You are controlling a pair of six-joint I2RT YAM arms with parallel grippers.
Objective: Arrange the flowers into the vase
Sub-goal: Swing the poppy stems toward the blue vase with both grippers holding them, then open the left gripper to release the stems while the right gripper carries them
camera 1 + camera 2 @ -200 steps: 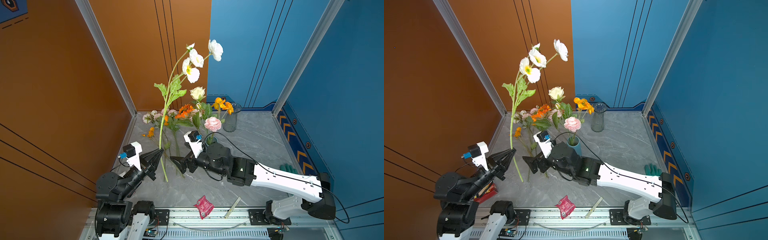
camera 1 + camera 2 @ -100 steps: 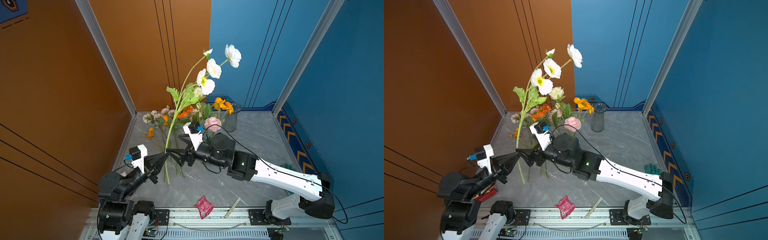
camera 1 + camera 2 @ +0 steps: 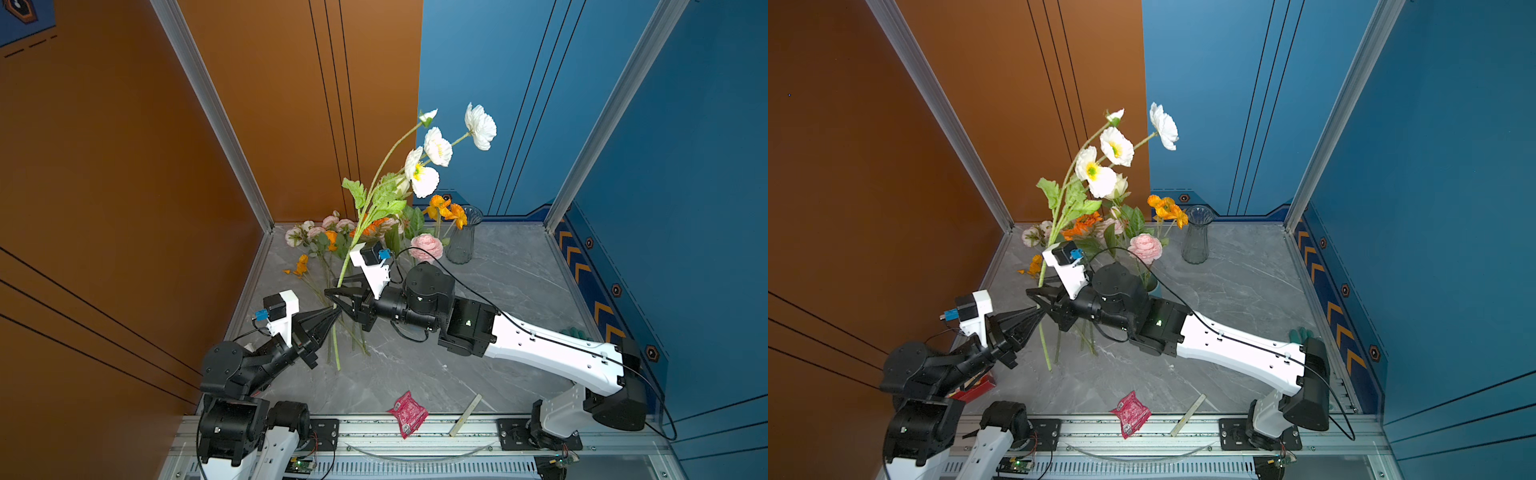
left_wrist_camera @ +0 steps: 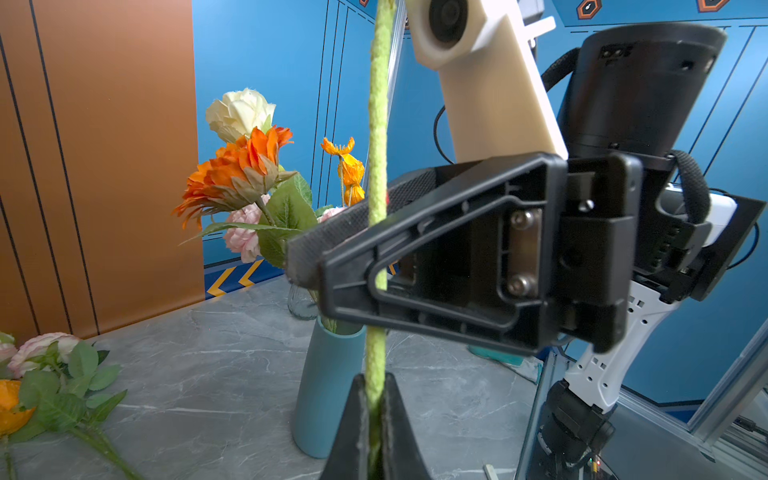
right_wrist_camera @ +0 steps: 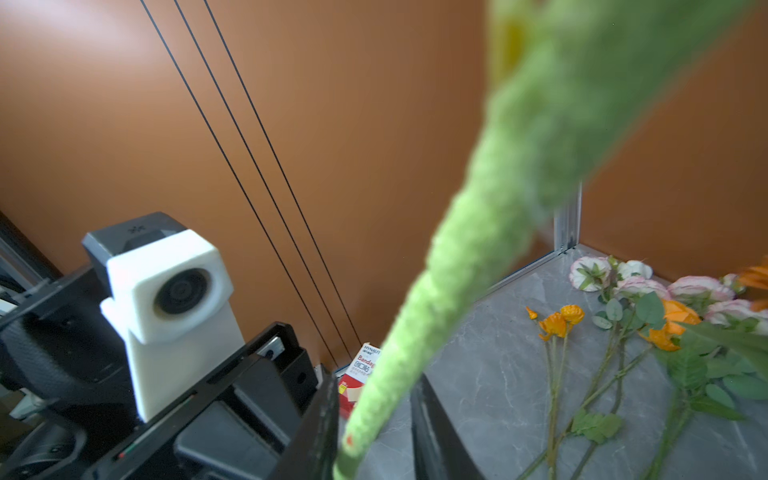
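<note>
Next, I open my left gripper, which pins the white flower's stem (image 4: 375,357) below my right gripper, before my right gripper carries the flower to the teal vase (image 4: 328,392).
A tall flower with white blooms (image 3: 436,145) (image 3: 1113,145) stands nearly upright, leaning right. My left gripper (image 3: 334,309) (image 3: 1040,309) (image 4: 376,399) is shut on its fuzzy green stem (image 4: 376,166) low down. Just above, my right gripper (image 3: 332,299) (image 3: 1036,300) (image 5: 372,386) brackets the same stem (image 5: 478,249); its jaws are narrow, with a gap still showing on one side. A teal vase (image 4: 328,386) behind it holds pink, cream and orange flowers (image 3: 426,245). Loose flowers (image 3: 316,241) (image 5: 623,324) lie at the back left.
An empty glass vase (image 3: 461,241) (image 3: 1196,237) stands at the back. A red packet (image 3: 407,413) and a pale stick (image 3: 465,415) lie at the front edge. A red bandage box (image 3: 976,388) (image 5: 361,370) sits by the left wall, a green glove (image 3: 1300,334) by the right.
The left gripper has tilted the white flower rightward. The right gripper reached in from the right and narrowed its wide jaws around the stem just above the left gripper.
</note>
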